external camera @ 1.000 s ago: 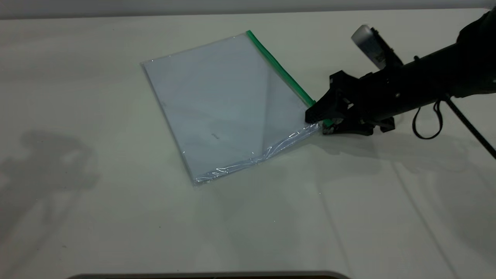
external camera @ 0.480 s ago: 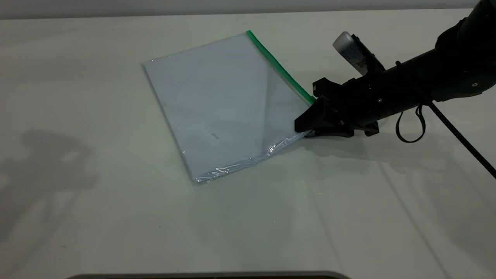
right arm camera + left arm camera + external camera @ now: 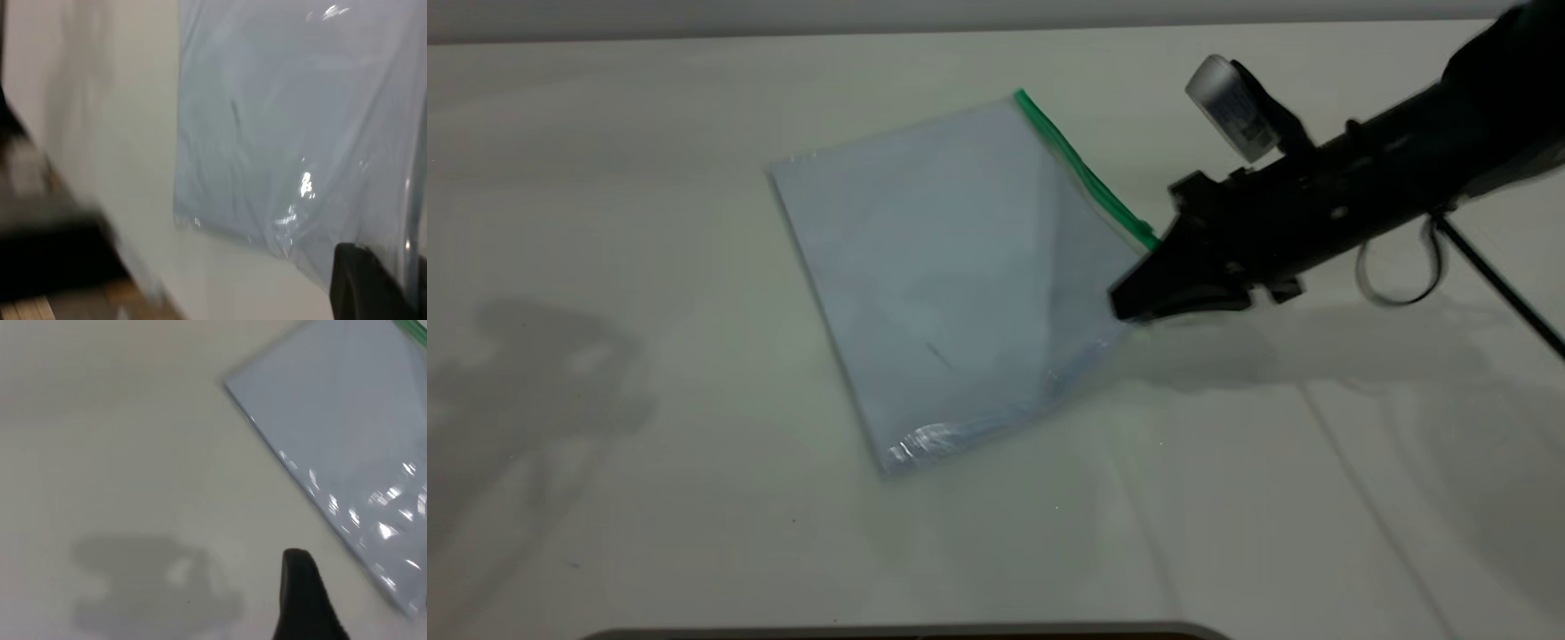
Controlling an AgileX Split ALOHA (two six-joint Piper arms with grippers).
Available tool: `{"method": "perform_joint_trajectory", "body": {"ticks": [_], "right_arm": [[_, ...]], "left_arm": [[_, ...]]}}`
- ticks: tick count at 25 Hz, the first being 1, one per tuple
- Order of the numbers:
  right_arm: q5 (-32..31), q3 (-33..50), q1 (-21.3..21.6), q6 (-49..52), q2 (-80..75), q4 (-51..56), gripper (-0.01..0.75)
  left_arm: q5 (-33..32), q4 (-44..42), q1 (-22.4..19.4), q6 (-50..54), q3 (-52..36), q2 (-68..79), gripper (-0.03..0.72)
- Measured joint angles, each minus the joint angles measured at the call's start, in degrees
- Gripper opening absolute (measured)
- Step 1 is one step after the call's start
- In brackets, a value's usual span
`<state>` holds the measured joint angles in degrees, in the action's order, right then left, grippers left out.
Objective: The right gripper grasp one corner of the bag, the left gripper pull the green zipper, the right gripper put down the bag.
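The bag lies low with its green zipper point(image 3: 1084, 174) facing the robot's right arm, so next the right gripper lifts the bag's corner point(image 3: 1123, 267) and turns the zipper toward the left gripper.
The bag point(image 3: 951, 276), a clear pouch with pale blue-grey sheets inside, lies on the white table with its near right corner raised. The green zipper point(image 3: 1085, 173) runs along its right edge; I cannot make out the slider tab. My right gripper point(image 3: 1125, 304), black with a silver cylinder on top, is shut on the corner of the bag where the green strip ends, and holds it a little off the table. The bag also shows in the right wrist view point(image 3: 280, 120) and the left wrist view point(image 3: 347, 420). My left gripper point(image 3: 303, 600) hovers over bare table beside the bag, apart from it.
A dark rounded edge point(image 3: 907, 633) lines the front of the table. An arm's shadow point(image 3: 543, 373) falls on the table at the left. A blurred dark shape point(image 3: 47, 253) shows at the edge of the right wrist view.
My right gripper closed on the bag's green corner and rose. The corner lifted and the whole bag slid a little to the right and toward the front.
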<state>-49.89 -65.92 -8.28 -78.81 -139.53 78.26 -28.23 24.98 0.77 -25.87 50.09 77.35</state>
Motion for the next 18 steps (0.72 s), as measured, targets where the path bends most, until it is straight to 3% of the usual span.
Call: {"method": "perform_joint_trajectory", "body": {"ticks": [4,7,8,10,15,18], "right_arm": [[3.6,-0.5,5.2,7.2,7.1,-16.9,0.034],[7.8,-2.4,8.4,8.5,9.9,-14.6,0.034],[8.9,-5.2,10.1,6.5,11.2,-8.8,0.034],[6.3,-6.5,9.0,2.6,11.8,-3.8,0.034],[-2.2,-6.8,0.6,0.3,11.8,-3.6,0.034],[-2.7,-6.8,-1.6,0.1,12.4,-3.1,0.034]], "left_arm": [[0.3,0.1,0.0,0.0,0.0,0.3,0.496],[1.1,2.0,0.4,-0.9,0.1,2.1,0.496],[1.6,2.9,1.0,-2.2,0.4,3.2,0.496],[2.4,5.1,2.9,-5.1,2.0,5.5,0.496],[3.1,10.2,8.1,-13.0,8.9,13.7,0.496],[2.7,12.1,9.7,-17.3,13.5,20.0,0.496]]}}
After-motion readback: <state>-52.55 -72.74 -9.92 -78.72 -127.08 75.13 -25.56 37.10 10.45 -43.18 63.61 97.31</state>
